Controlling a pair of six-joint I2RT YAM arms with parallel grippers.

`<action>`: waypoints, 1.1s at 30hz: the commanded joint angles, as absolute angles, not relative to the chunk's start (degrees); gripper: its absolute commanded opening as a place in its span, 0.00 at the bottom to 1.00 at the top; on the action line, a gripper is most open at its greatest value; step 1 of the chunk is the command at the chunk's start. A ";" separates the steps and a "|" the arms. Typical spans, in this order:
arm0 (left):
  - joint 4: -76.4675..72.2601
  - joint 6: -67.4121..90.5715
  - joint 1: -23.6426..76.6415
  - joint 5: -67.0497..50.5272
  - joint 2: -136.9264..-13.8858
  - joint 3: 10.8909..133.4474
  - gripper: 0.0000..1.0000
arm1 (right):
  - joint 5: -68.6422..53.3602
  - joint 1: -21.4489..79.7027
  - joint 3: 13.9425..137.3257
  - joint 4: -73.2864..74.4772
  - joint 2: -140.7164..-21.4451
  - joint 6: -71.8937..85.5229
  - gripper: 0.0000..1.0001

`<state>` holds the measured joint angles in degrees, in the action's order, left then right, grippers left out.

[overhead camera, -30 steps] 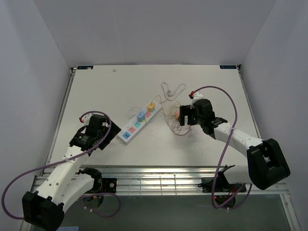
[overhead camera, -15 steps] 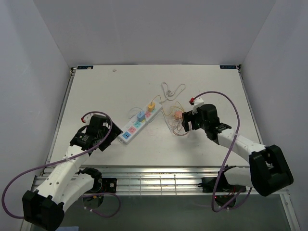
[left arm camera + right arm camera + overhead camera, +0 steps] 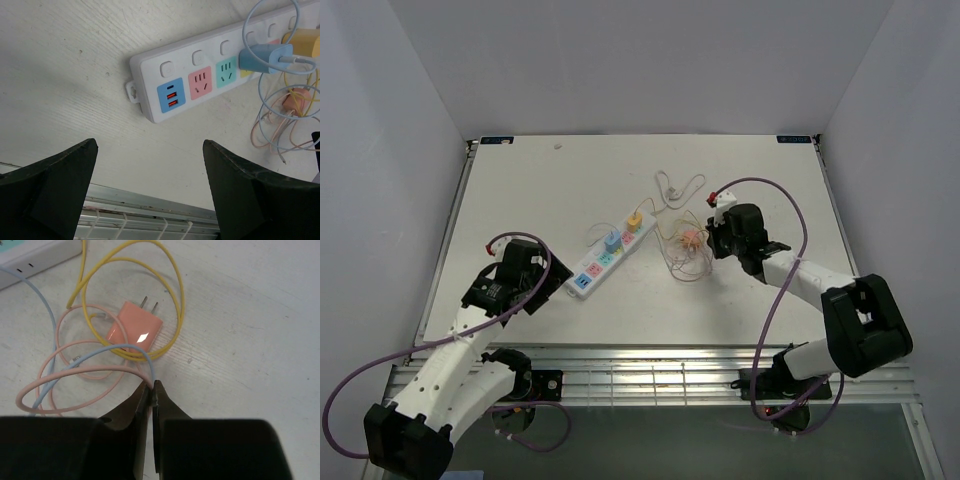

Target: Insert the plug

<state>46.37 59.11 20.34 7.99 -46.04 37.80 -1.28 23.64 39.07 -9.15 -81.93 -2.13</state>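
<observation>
My right gripper needs to lift the pink plug clear by its pink cable [image 3: 118,368] for my left gripper, because the yellow and blue cables [image 3: 131,351] are looped around the plug.
The pink plug [image 3: 134,332] lies flat on the white table, prongs pointing away, ringed by loops of yellow, pink and blue cable. My right gripper [image 3: 151,384] is just short of the plug and shut, with the pink and blue cables running in at its tips. From above, the plug [image 3: 690,238] sits right of the white power strip [image 3: 605,258], with the right gripper [image 3: 708,243] beside it. My left gripper [image 3: 150,145] is open and holds nothing, hovering near the strip's [image 3: 200,87] USB end.
A blue plug [image 3: 262,57] and a yellow plug [image 3: 302,40] sit in the strip. A loose white cable [image 3: 678,188] lies behind it. The white table is under my left gripper, with the table's metal front rail [image 3: 150,200] in front of it.
My right gripper has swung a little, come in close to the pink plug and gone from open to shut over the cables. The left arm has stayed put.
</observation>
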 commanded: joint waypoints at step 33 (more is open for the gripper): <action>39.12 52.83 20.13 -9.74 -46.23 45.88 0.98 | 15.13 23.47 116.46 21.53 -58.80 -10.73 0.08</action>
